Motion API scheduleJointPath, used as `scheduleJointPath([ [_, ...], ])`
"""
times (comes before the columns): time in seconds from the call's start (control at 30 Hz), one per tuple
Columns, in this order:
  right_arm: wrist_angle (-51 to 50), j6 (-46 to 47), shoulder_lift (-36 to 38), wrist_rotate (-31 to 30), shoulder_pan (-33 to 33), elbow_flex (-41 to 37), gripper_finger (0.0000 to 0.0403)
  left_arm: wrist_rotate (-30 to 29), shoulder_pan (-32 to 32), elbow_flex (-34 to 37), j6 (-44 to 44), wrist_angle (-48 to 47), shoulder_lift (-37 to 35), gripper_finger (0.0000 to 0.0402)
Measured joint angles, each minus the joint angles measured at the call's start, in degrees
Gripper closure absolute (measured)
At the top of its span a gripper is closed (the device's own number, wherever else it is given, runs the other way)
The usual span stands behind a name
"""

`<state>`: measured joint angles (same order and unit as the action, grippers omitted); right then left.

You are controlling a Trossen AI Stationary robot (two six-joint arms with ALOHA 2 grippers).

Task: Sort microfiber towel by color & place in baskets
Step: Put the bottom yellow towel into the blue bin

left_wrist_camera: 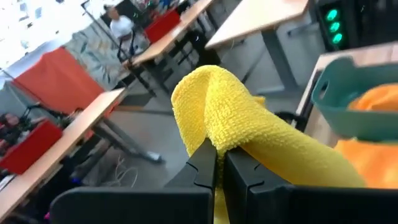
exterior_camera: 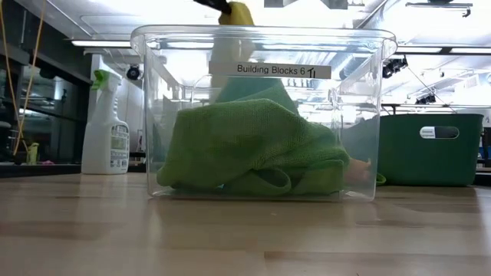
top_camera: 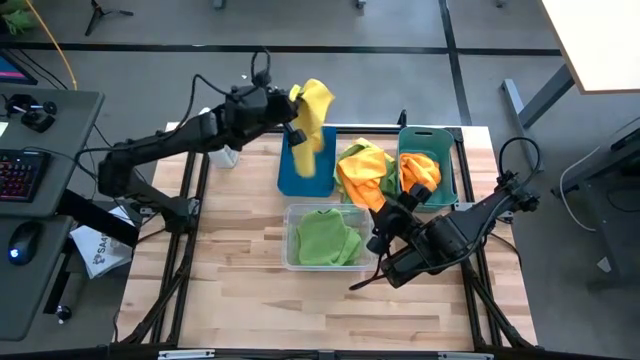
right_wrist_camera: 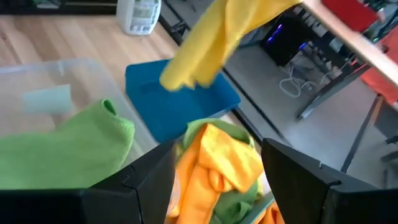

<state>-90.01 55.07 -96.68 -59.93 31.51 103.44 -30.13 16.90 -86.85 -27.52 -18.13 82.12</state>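
The yellow towel's bunched end (top_camera: 317,97) extends beyond the blue basket's far rim, so next I pull my left gripper back over the blue basket (top_camera: 308,184) before I open it.
My left gripper (top_camera: 297,130) is shut on a yellow towel (top_camera: 313,118) above the blue basket (top_camera: 300,172), which shows in the right wrist view too (right_wrist_camera: 180,99). My right gripper (right_wrist_camera: 217,180) is open near a heap of orange, yellow and green towels (top_camera: 362,170) lying on the table between the blue basket and the teal-green basket (top_camera: 428,140). Its fingers hover well above the heap (right_wrist_camera: 214,162) without touching it. An orange towel (top_camera: 420,170) lies in the teal-green basket. A green towel (exterior_camera: 253,149) lies in the clear basket (top_camera: 296,222). My left gripper pinches the yellow towel between its two fingers (left_wrist_camera: 205,163) at a bunched fold (left_wrist_camera: 217,134) of several layers. The fingers come from the table's left. The towel is lifted clear; part bulges beyond the fingertips and the rest hangs slack (top_camera: 308,160) over the blue basket.
A white spray bottle with a green top (exterior_camera: 107,123) stands by the table's far left edge, behind the left arm. The three baskets crowd the table's far middle. Bare wood (top_camera: 260,300) lies toward the near edge. Desks and a person show in the room beyond.
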Motion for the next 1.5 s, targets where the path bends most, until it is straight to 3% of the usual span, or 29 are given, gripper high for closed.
scheduleJointPath([
  [0.13,0.0,-0.1,0.0,-2.3,0.0,0.0,0.0171,8.9,0.9,0.0,1.5,0.7,-0.1,0.0401],
  [0.43,0.0,0.3,0.0,-1.1,0.0,0.0,0.0171,20.9,0.9,5.2,7.9,4.4,-0.1,0.0401],
  [0.6,0.0,0.4,0.0,0.1,0.0,0.0,0.0171,18.2,1.3,15.0,11.0,9.4,-0.4,0.0401],
  [0.87,0.0,2.2,0.0,1.4,2.0,0.0,0.0171,4.4,2.4,27.7,13.9,14.0,-9.4,0.0401],
  [1.0,0.0,3.0,0.0,-0.3,3.7,0.0,0.0171,3.3,3.9,30.5,14.1,15.2,-13.6,0.0401],
  [1.2,0.0,3.0,0.0,-2.9,4.3,0.0,0.0171,3.1,5.9,33.8,13.3,20.2,-13.6,0.0401],
  [1.33,0.0,3.0,0.0,-5.3,3.9,0.0,0.0171,10.1,7.7,38.5,9.3,32.9,-11.9,0.0401],
  [1.5,0.0,4.0,0.0,-8.6,2.5,0.0,0.0171,31.5,12.1,43.6,10.9,47.5,-7.9,0.0401],
])
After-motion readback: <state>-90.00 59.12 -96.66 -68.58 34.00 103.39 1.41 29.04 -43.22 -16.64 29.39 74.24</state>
